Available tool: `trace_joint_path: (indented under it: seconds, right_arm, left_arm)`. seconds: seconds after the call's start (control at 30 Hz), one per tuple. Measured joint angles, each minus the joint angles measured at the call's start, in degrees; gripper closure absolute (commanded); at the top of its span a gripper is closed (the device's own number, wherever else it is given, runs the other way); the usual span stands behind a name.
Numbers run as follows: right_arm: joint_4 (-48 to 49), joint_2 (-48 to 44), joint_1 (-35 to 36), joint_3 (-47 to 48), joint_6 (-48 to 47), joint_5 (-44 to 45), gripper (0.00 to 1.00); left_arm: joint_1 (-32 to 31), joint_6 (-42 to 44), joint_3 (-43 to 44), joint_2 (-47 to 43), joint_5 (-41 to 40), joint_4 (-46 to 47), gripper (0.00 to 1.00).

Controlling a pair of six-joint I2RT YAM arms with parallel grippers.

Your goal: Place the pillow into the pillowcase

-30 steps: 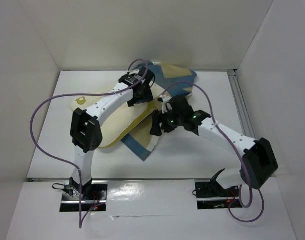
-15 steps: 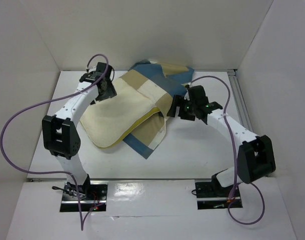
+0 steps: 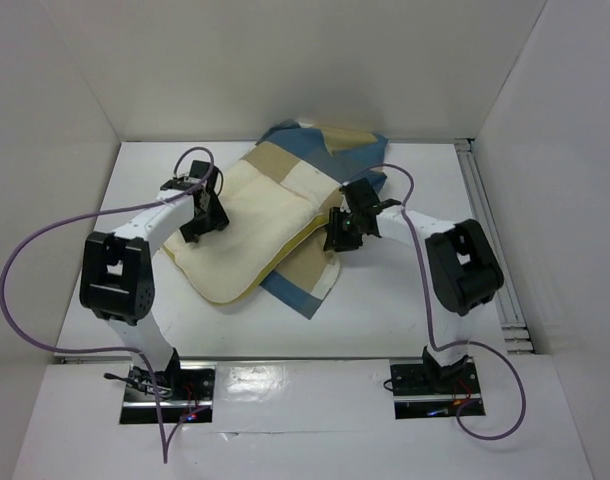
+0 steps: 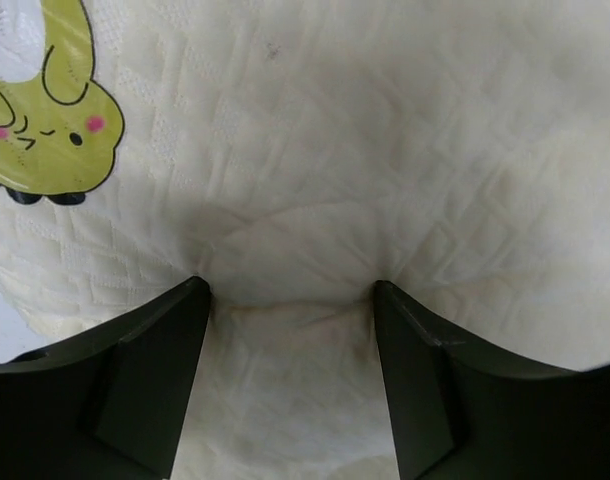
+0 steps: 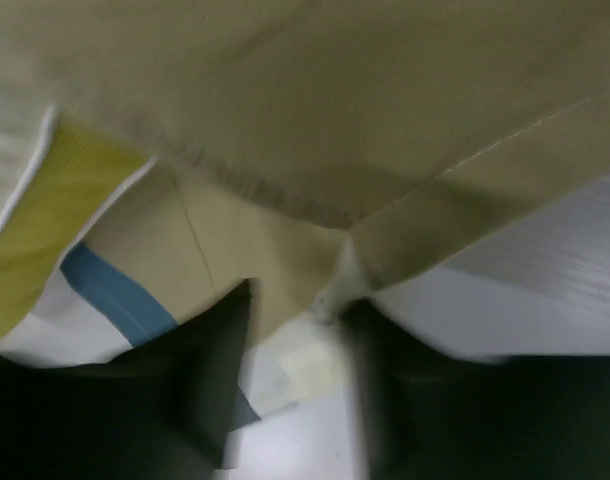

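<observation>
The pillow's yellow band (image 3: 283,255) is outside the pillowcase's opening, so my left gripper should move off the pillow's end and pinch the pillow's edge (image 3: 314,203) beside the yellow band.
The cream-white pillow (image 3: 247,222) lies slanted in the middle of the table, its right end inside the blue, tan and cream checked pillowcase (image 3: 307,276). My left gripper (image 3: 201,214) is down on the pillow's left end. In the left wrist view its fingers (image 4: 135,385) dig into the quilted pillow (image 4: 385,150) with a soft bulge pinched between them (image 4: 290,300), beside the yellow logo (image 4: 45,130). My right gripper (image 3: 341,230) hovers at the pillowcase's right edge. The blurred right wrist view shows it open (image 5: 295,340) under the tan hem (image 5: 335,100), with the pillow's yellow band (image 5: 45,230) at left.
White walls close in the table (image 3: 415,300) at the back and on both sides. A metal rail (image 3: 485,215) runs along the right edge. Purple cables loop off both arms, the left one (image 3: 25,260) swinging wide to the left.
My left gripper went from the pillow's far edge to its left end and pressed in. My right gripper slid left to the pillowcase's edge, its arm folding. The pillow shifted slightly.
</observation>
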Motion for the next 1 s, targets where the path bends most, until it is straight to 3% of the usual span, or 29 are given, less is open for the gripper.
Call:
trace_joint_path:
  seconds: [0.1,0.17,0.23,0.37,0.47,0.5,0.53,0.57,0.67,0.83,1.0]
  right_arm:
    - [0.8,5.1,0.6,1.0,-0.9,-0.5,0.98]
    - [0.3,6.3,0.5,1.3,-1.4,0.2,1.0]
    - [-0.3,6.1,0.3,2.1,-2.1,1.2,1.0]
    - [-0.5,2.8,-1.2,3.1,-4.3,5.0,1.0]
    - [-1.4,-1.2,-3.8,3.1,-5.7,7.1,1.0]
    - [-1.6,-2.3,-4.9,3.1,-5.9,7.4,0.82]
    - [-1.8,-3.3,-6.1,3.1,-6.1,7.7,0.5]
    - [-2.2,-3.9,-7.0,3.1,-6.0,8.1,0.35]
    - [-4.1,-4.8,-9.3,3.1,-6.3,9.4,0.18]
    - [-6.3,-10.4,-9.8,0.3,-5.1,10.1,0.17]
    - [-5.5,-15.8,-10.1,-0.6,-3.9,9.6,0.14]
  left_arm:
    - [-2.2,-1.5,-4.8,-4.8,2.0,1.4,0.32]
    - [-4.2,-2.2,-7.3,-7.9,4.1,1.4,0.42]
    - [-7.1,-2.6,-9.1,-10.9,6.3,0.9,0.43]
    - [-17.4,-1.6,-8.6,-15.0,12.8,-2.6,0.31]
    - [-22.4,0.0,-3.5,-15.1,15.1,-6.2,0.17]
    - [-22.4,0.5,-1.3,-15.1,15.0,-6.8,0.15]
    - [-21.8,1.3,0.8,-15.0,14.6,-7.2,0.13]
    - [-20.4,1.7,2.9,-14.9,14.1,-7.2,0.13]
    - [-15.1,3.0,6.6,-13.7,11.9,-6.8,0.13]
    - [-9.7,4.5,7.2,-8.5,10.7,-7.2,0.18]
    - [-17.0,8.0,11.1,-5.5,14.3,-7.7,0.09]
